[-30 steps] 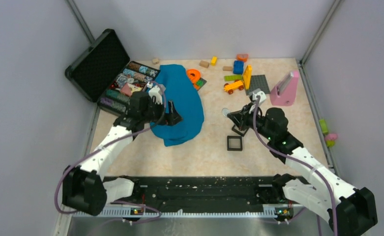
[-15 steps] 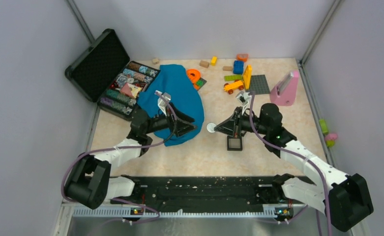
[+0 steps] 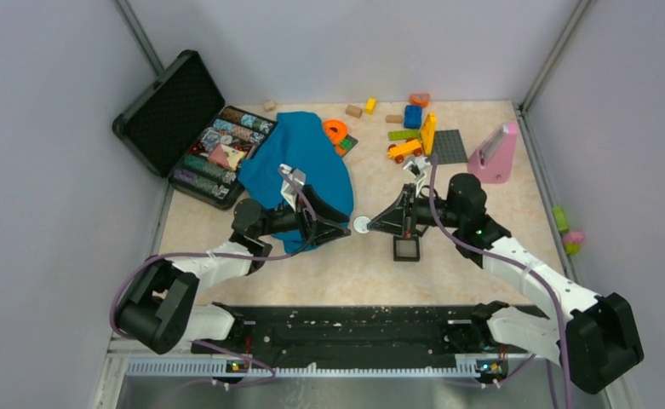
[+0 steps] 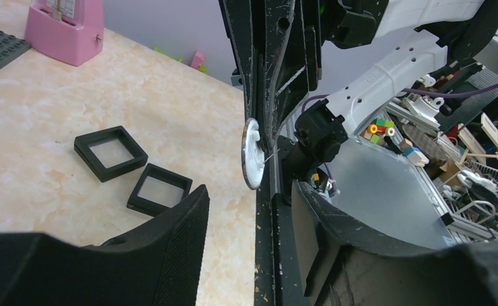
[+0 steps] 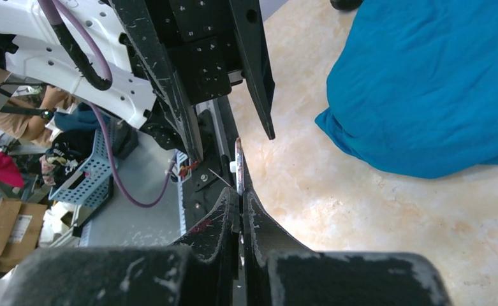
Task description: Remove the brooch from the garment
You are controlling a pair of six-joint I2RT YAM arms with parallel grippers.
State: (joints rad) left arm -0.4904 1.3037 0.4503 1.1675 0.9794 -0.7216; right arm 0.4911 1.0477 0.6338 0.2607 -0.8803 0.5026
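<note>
The pin [image 5: 220, 178] stands out from the brooch in my right gripper, so my left gripper should hold the brooch's free edge [image 3: 358, 224] while my right gripper opens and regrips.
The brooch [image 3: 362, 224] is a small pale round disc with a thin pin, held off the table between the arms. My right gripper [image 3: 371, 224] is shut on its edge; the right wrist view shows the brooch [image 5: 238, 159] edge-on at the closed tips of that gripper [image 5: 240, 194]. My left gripper [image 3: 344, 225] is open and empty, its jaws facing the disc and just short of it. The brooch [image 4: 252, 154] hangs ahead of this gripper [image 4: 249, 191] in the left wrist view. The garment, a blue cloth [image 3: 307, 166], lies bunched behind the left arm, also in the right wrist view [image 5: 424, 83].
Two black square frames [image 4: 111, 153] [image 4: 160, 189] lie on the table under the right gripper; one shows from above [image 3: 406, 248]. An open black case [image 3: 214, 149] sits back left. Toy blocks [image 3: 409, 128], a grey baseplate [image 3: 446, 145] and a pink stand [image 3: 492, 153] are at the back right.
My left gripper came off the blue cloth and swung right, open, toward the brooch. My right gripper carried the brooch left and higher to meet it.
</note>
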